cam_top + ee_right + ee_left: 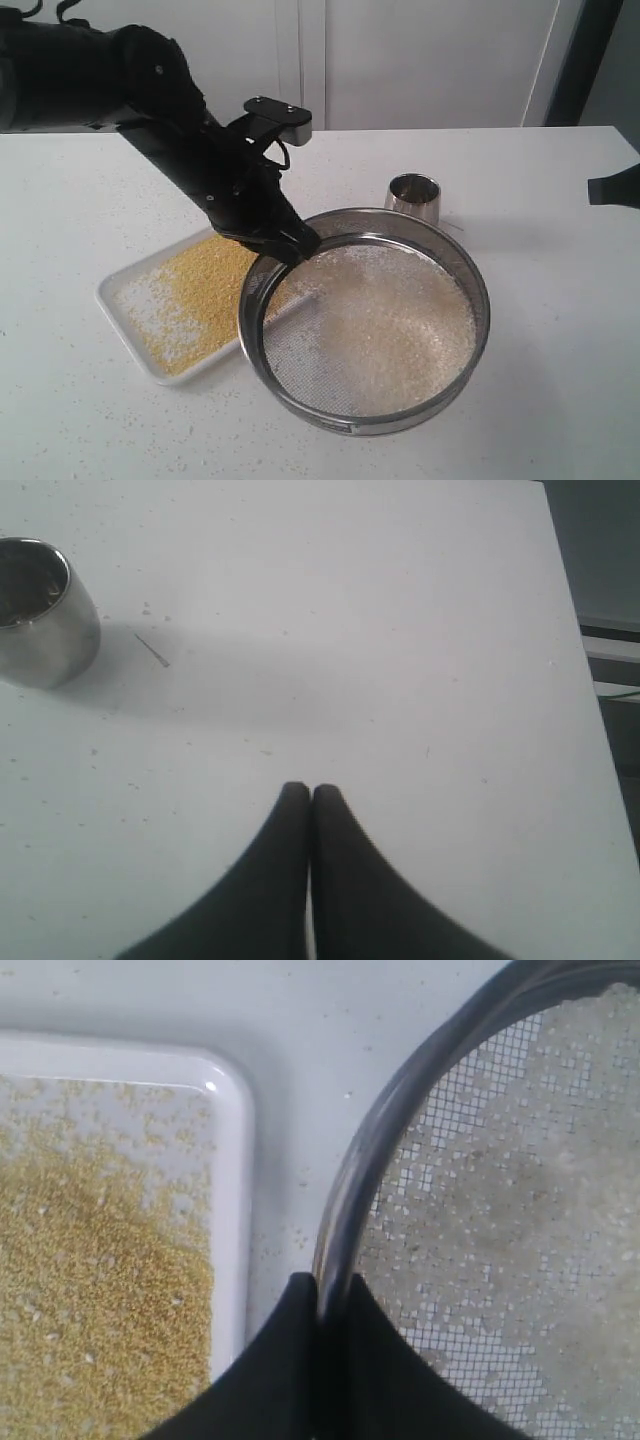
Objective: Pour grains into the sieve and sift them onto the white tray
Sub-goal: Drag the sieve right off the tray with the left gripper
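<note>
I keep lowering the sieve with my left gripper onto the clear table beside the white tray until it rests flat, as only off-white grains are on the sieve's mesh.
The round steel sieve is held over the table's middle, its left part overlapping the white tray. My left gripper is shut on the sieve's rim, one finger inside and one outside. Off-white coarser grains lie on the mesh, mostly toward the right. Fine yellow grains cover much of the tray, with a whiter patch at its left end. My right gripper is shut and empty above bare table; only its dark tip shows at the right edge of the exterior view.
A small rounded steel cup stands upright just behind the sieve, also in the right wrist view. Stray grains speckle the white tabletop. The table's far edge meets a pale wall.
</note>
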Available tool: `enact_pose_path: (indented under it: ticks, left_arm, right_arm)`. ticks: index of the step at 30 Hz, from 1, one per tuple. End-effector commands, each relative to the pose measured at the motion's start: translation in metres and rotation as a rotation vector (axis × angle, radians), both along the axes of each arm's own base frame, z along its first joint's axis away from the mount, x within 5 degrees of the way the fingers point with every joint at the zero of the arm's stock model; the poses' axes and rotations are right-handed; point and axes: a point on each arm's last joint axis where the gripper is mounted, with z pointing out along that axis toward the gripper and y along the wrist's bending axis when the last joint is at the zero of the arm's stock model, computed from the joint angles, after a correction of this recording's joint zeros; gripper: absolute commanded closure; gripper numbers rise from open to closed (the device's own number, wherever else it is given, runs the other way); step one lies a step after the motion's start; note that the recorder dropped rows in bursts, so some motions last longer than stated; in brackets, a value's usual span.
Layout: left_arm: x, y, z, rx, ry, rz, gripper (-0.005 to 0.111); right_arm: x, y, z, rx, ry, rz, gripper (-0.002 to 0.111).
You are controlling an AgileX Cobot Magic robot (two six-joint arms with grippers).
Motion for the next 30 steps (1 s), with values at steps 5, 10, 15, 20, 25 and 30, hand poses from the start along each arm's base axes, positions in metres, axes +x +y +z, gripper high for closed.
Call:
enact_pose_path:
  ticks: [5,10,15,20,25,30]
  left_arm:
    - [0.003,-0.042,0.003,-0.040,0.022,-0.041,0.107]
    - [0.013,-0.057,-0.005,-0.046,0.028,-0.040,0.107]
    - [0.023,-0.067,-0.018,-0.030,0.058,-0.045,0.107]
    - [0.034,-0.076,-0.026,-0.032,0.055,-0.045,0.107]
    - [0.045,-0.085,-0.040,-0.020,0.056,-0.049,0.107]
    - [0.059,-0.095,-0.056,-0.019,0.051,-0.033,0.107]
  right_arm:
    - [-0.001,0.000,0.001,0.006,-0.010,-0.006,0.108]
    - [-0.001,0.000,0.001,0.006,-0.010,-0.006,0.108]
    - [-0.001,0.000,0.001,0.006,-0.010,-0.006,0.108]
    - [-0.001,0.000,0.001,0.006,-0.010,-0.006,0.108]
    - [-0.001,0.000,0.001,0.006,-0.010,-0.006,0.108]
    - [-0.001,0.000,0.001,0.006,-0.010,-0.006,0.108]
